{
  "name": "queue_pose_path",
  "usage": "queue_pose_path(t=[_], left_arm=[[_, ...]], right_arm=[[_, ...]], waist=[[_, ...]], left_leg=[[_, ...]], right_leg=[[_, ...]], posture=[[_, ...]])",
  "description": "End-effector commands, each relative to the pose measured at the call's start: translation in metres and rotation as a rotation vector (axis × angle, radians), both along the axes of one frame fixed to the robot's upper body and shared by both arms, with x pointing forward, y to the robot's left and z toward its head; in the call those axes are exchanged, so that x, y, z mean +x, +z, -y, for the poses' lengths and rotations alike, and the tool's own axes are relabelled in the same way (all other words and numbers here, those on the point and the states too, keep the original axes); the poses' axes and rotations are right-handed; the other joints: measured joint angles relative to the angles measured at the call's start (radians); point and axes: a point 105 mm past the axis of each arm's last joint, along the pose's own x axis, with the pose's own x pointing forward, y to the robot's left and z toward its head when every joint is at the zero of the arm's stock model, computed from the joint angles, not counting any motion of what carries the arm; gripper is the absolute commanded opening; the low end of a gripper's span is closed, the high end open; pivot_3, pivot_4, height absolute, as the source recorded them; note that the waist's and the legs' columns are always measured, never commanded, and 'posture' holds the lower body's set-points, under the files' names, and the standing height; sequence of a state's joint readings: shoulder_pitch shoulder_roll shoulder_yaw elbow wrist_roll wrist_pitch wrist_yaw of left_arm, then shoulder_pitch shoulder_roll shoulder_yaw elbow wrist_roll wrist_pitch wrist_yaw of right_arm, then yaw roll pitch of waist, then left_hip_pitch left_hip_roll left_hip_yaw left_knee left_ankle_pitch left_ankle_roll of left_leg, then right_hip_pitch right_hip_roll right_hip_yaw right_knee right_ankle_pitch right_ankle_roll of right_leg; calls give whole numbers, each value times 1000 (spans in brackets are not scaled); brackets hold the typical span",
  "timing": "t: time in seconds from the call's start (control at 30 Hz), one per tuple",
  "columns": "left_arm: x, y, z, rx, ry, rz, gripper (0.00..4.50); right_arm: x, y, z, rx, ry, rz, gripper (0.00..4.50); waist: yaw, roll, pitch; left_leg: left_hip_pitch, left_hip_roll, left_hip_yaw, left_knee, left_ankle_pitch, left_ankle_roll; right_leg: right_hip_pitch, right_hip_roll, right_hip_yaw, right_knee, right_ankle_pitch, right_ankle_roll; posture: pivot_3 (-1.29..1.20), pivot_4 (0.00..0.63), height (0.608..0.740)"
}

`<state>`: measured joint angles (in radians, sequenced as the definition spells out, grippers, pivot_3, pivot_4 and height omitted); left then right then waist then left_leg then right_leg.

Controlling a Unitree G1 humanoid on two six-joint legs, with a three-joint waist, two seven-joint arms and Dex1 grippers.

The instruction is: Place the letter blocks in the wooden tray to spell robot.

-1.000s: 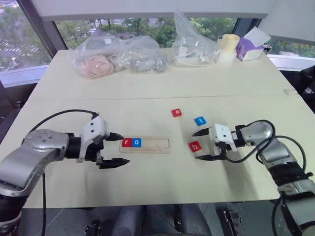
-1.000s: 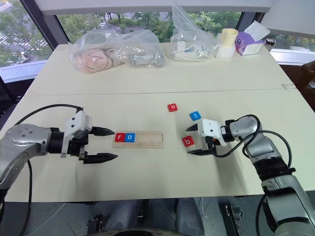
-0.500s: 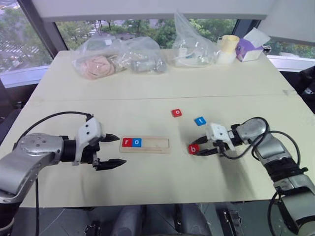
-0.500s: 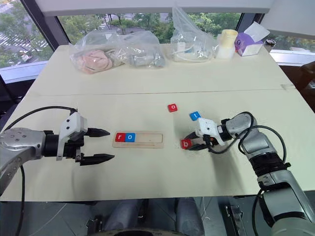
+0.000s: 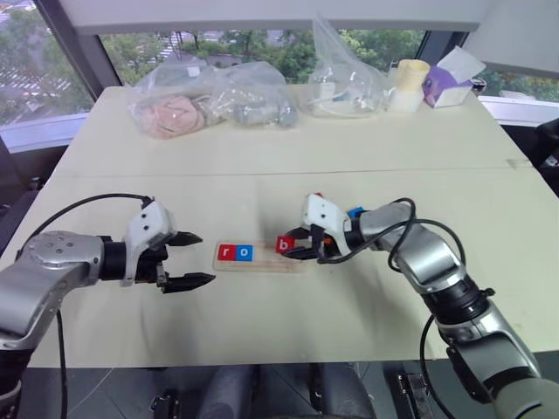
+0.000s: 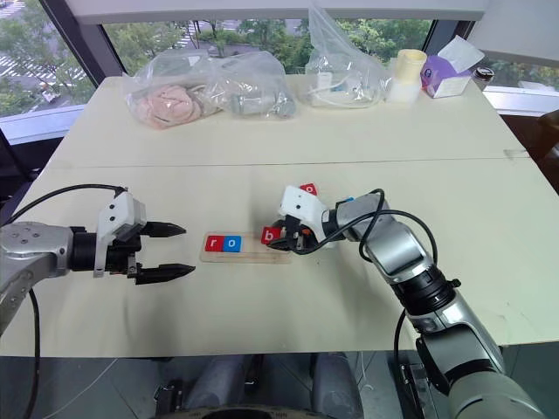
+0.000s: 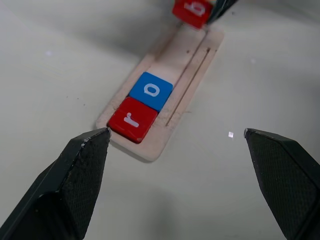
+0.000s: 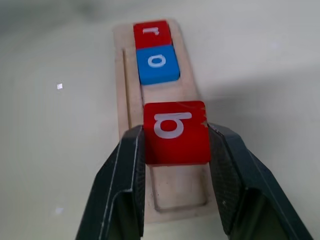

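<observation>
The red "b" block [image 5: 285,244] faces the same way as the "r" block, so my right gripper keeps moving it until it is next to the blue "o" block [image 5: 244,253].
The wooden tray [image 5: 278,263] lies mid-table, holding a red "r" block [image 5: 226,253] and a blue "o" block [image 5: 244,253] at its left end. My right gripper [image 8: 176,132] is shut on the red "b" block [image 5: 285,245], which hangs just above the tray groove to the right of the "o". A red "o" block [image 6: 308,188] and a blue "t" block [image 6: 347,200] lie on the table behind my right wrist, partly hidden by it. My left gripper [image 5: 205,257] stands open, with nothing between its fingers, just left of the tray.
At the back of the table sit three clear plastic bags [image 5: 210,100] [image 5: 345,78], a pale yellow cup [image 5: 406,85] and a purple box [image 5: 450,78]. The table's front edge [image 5: 262,362] is close below both arms.
My right gripper shut on the "b" block, lifted it and carried it left to above the tray. My left gripper has moved a little left, away from the tray, and stayed open.
</observation>
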<state>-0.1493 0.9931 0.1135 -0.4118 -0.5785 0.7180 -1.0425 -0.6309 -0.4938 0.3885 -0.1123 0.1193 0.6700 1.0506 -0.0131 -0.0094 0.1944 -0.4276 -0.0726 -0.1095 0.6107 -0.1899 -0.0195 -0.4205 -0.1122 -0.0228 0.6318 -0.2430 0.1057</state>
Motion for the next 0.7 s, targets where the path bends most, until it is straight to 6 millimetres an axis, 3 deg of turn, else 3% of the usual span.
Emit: queue_pose_path(t=[0.03, 0.4, 0.7], left_arm=[[-2, 7, 5, -20, -7, 32, 4500], [-4, 2, 9, -21, 16, 25, 4500], [-6, 1, 10, -13, 20, 17, 4500]], right_arm=[[3, 4, -17, 6, 26, 49, 1157], [11, -1, -35, -22, 75, 116, 1157], [5, -7, -43, -26, 116, 112, 1157]], waist=[[-3, 0, 0], [-2, 0, 0], [-4, 0, 0]], left_leg=[[0, 0, 0, 0, 0, 0], [0, 0, 0, 0, 0, 0], [1, 1, 0, 0, 0, -1]], right_leg=[[0, 0, 0, 0, 0, 0], [0, 1, 0, 0, 2, 3], [0, 2, 0, 1, 2, 3]], posture=[[0, 150, 740], [0, 150, 740], [0, 150, 740]])
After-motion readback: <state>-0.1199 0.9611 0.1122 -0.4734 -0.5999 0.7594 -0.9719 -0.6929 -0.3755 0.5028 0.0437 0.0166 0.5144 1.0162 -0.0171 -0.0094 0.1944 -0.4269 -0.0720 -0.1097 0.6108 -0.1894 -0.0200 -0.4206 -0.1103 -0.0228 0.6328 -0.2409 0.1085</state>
